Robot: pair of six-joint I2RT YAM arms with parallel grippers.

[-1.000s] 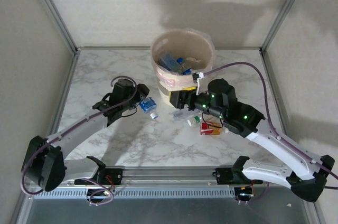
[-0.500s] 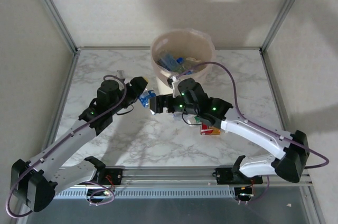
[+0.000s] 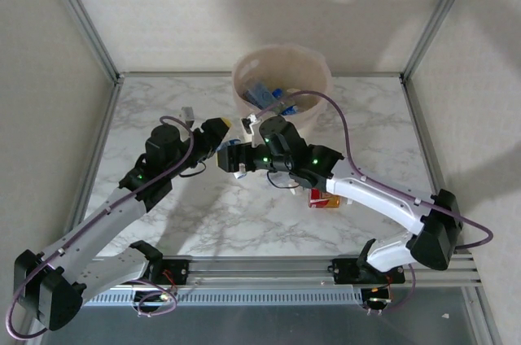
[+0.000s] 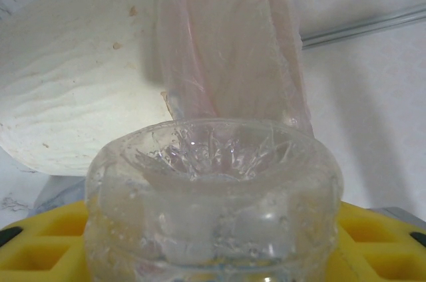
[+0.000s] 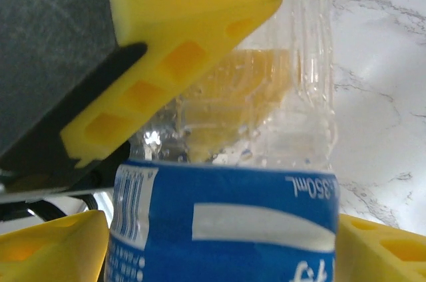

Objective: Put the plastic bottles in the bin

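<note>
Next, I open my left gripper, which is on the bottle's base (image 4: 214, 169), before the bottle goes into the bin (image 3: 281, 89); my right gripper is on its blue label.
A clear plastic bottle with a blue label (image 3: 230, 152) hangs in the air just left of the bin (image 3: 241, 89), between both grippers. My left gripper (image 3: 222, 140) is shut on its base end; the bottle's ribbed bottom (image 4: 213, 189) sits between the yellow fingers (image 4: 40, 235). My right gripper (image 3: 240, 163) has come in from the right, its yellow fingers (image 5: 53, 249) open around both sides of the blue label (image 5: 226, 229). The left gripper's finger (image 5: 186, 36) shows above the label. Several bottles (image 3: 264, 97) lie inside the bin.
A red-labelled bottle (image 3: 326, 198) lies on the marble table (image 3: 203, 215) under the right arm. The bin's cream wall (image 4: 80, 96) and pinkish liner bag (image 4: 226, 49) stand close behind the held bottle. Metal frame posts edge the table.
The left gripper lifted the blue-labelled bottle off the table toward the bin. The right arm swung left from the bottles at the bin's foot and reached the bottle's label end.
</note>
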